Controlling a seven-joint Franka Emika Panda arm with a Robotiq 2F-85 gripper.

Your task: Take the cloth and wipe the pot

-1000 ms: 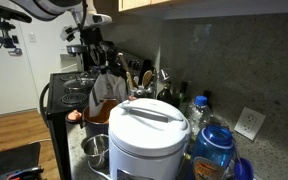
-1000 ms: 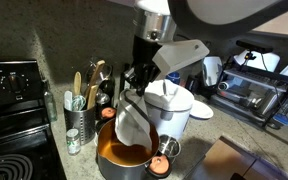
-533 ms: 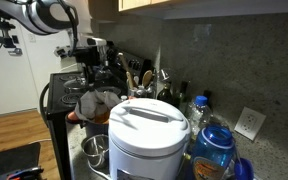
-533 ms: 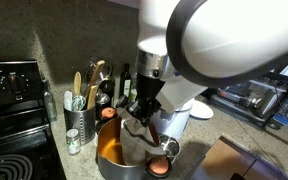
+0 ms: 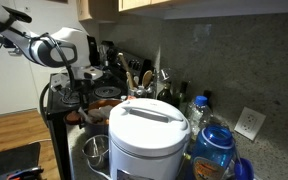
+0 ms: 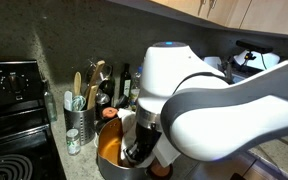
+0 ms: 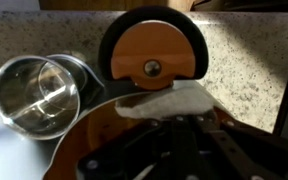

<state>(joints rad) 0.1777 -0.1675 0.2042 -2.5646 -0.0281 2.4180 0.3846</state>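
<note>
The cloth in the robot's gripper lies across the pot's rim next to the round orange side handle, so next the gripper will move the cloth forward and down to wipe the pot's orange inside.
The orange-red pot stands on the counter beside the stove; its orange inner wall shows in the wrist view. My gripper is at the pot's opening, shut on a white cloth that lies across the pot's rim. In an exterior view the gripper is at the pot's opening under the big white arm, with a bit of cloth showing. In an exterior view the arm bends down over the pot, which is mostly hidden.
The pot's round orange side handle with a black rim shows just past the pot's opening. A small shiny steel pot sits next to it. The white rice cooker, a utensil holder, the black stove and a blue bottle crowd the counter.
The arm has come down and swung over, carrying the hanging cloth from above the pot onto its rim. The arm now hides the rice cooker in one exterior view.
</note>
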